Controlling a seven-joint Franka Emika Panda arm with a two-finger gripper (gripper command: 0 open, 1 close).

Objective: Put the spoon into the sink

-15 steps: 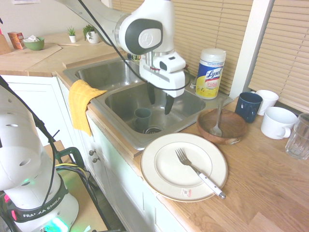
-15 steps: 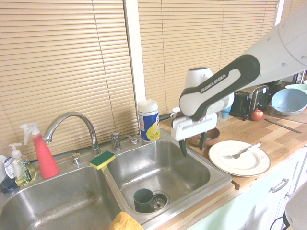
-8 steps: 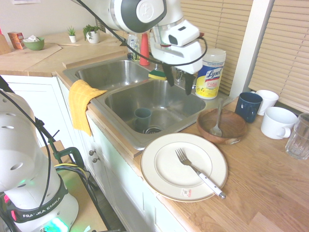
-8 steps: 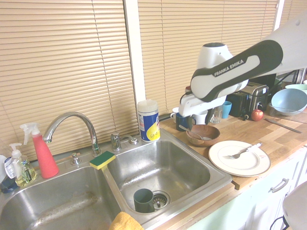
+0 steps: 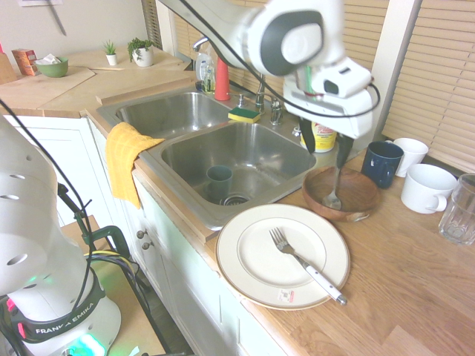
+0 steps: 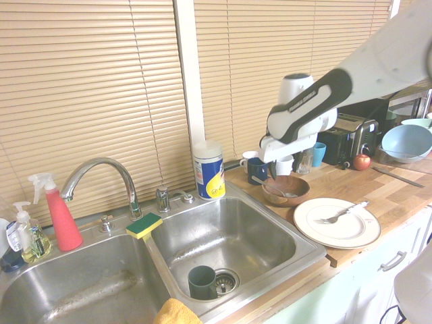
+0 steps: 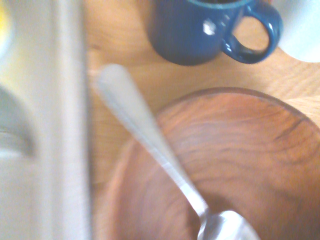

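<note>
The spoon's handle (image 6: 268,186) lies at a slant over the bowl's rim with its head loose inside (image 6: 290,195), so I expect the spoon to come out freely with its head hanging down when the robot's gripper lifts.
The silver spoon (image 5: 333,190) leans in a brown wooden bowl (image 5: 355,199) on the wooden counter, just right of the sink (image 5: 187,209). Its handle points up toward the window. My gripper (image 5: 325,147) hangs open directly above the spoon's handle, with one dark finger on each side and nothing held. In the second exterior view the gripper (image 6: 273,170) is over the bowl (image 6: 291,196), and the spoon (image 6: 278,192) lies inside. The wrist view shows the spoon handle (image 7: 148,143) crossing the bowl's rim (image 7: 260,145) from close by.
A white plate (image 5: 249,259) with a white-handled fork (image 5: 306,265) sits in front of the bowl. A blue mug (image 5: 381,162), white mugs (image 5: 427,187) and a glass (image 5: 459,210) stand to its right. A wipes canister (image 5: 321,137) is behind the gripper. A dark cup (image 5: 219,182) stands in the near basin.
The arm has swung right from above the near basin to above the wooden bowl. The gripper stayed open and empty. The spoon has not moved.
</note>
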